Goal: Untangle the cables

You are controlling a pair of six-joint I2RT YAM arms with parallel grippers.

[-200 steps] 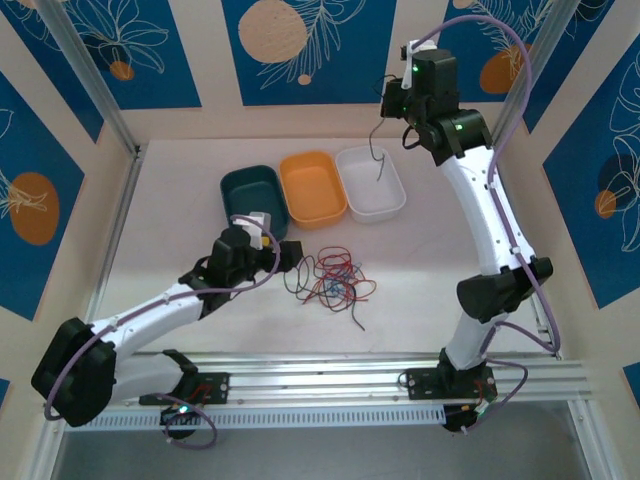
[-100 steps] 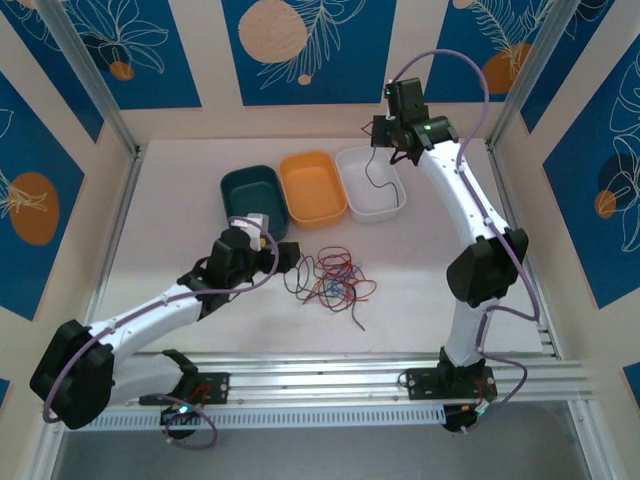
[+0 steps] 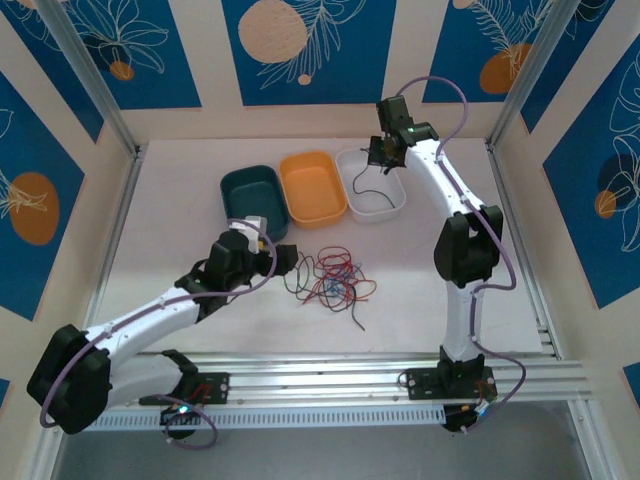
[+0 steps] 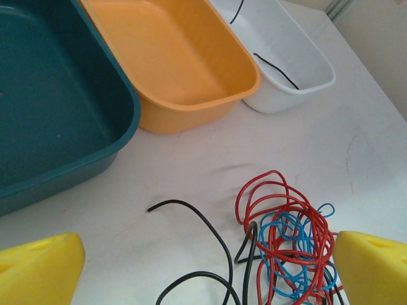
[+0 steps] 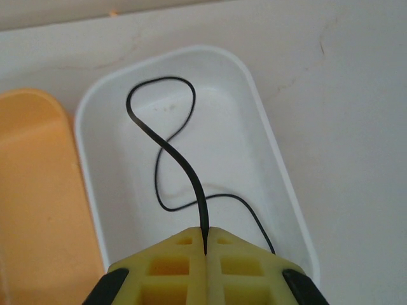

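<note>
The black cable's loops (image 3: 356, 183) are within the white bin's rim, so the robot's right gripper keeps going down until its fingers are near the white bin's bottom (image 3: 375, 182), then lets go.
A tangle of cables (image 3: 331, 279) lies on the table's middle, red, blue and black loops (image 4: 289, 241) between my left gripper's yellow fingertips (image 4: 38, 270). My left gripper (image 3: 278, 255) stands open just left of the tangle, touching nothing. My right gripper (image 3: 385, 152) hangs over the white bin (image 3: 392, 200), shut on one black cable (image 5: 166, 146). That cable droops from the pinched pads (image 5: 178, 254) and loops down into the white bin (image 5: 280, 171).
An orange bin (image 3: 313, 188) and a teal bin (image 3: 250, 196) stand left of the white one, both with nothing in them. The metal frame rail (image 3: 380, 375) runs along the near edge. Panel walls close in the back and sides.
My right arm has swung left and down, bringing the black cable from above the white bin down into it. My left arm has stayed still.
</note>
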